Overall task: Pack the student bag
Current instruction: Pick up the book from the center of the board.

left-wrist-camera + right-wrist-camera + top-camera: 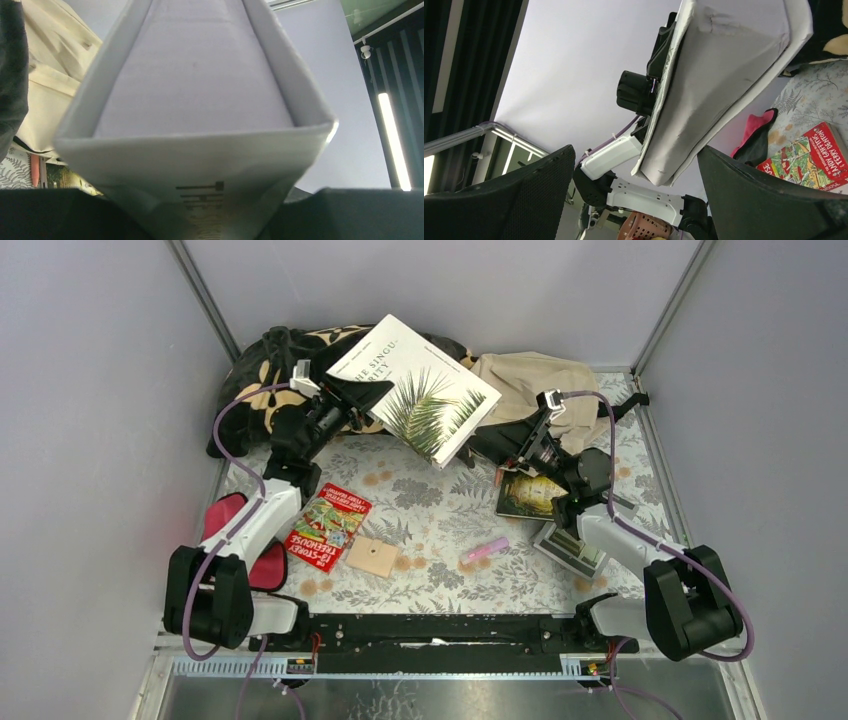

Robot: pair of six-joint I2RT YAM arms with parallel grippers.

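The beige student bag [548,385] is lying crumpled, so I should have my right gripper take the white book's loose end [466,423], freeing my left gripper to lift the bag's opening open.
My left gripper [352,398] is shut on the spine edge of a white book with a palm-leaf cover [418,388] and holds it tilted in the air above the back of the table. In the left wrist view the book's spine [200,165] fills the space between the jaws [210,212]. The beige student bag [535,380] lies crumpled at the back right; it also shows in the left wrist view [47,75]. My right gripper [527,447] is open and empty by the bag's front edge, under the book's right corner. The right wrist view looks up at the book's underside [719,85] between wide-apart fingers [499,200].
A black flower-patterned pillow [265,365] lies back left. A red-and-black pouch [232,530], a red book [328,525], a small tan pouch [373,557] and a pink item [485,549] lie on the leaf-patterned cloth. A dark green book [530,495] and another book [570,545] lie under the right arm.
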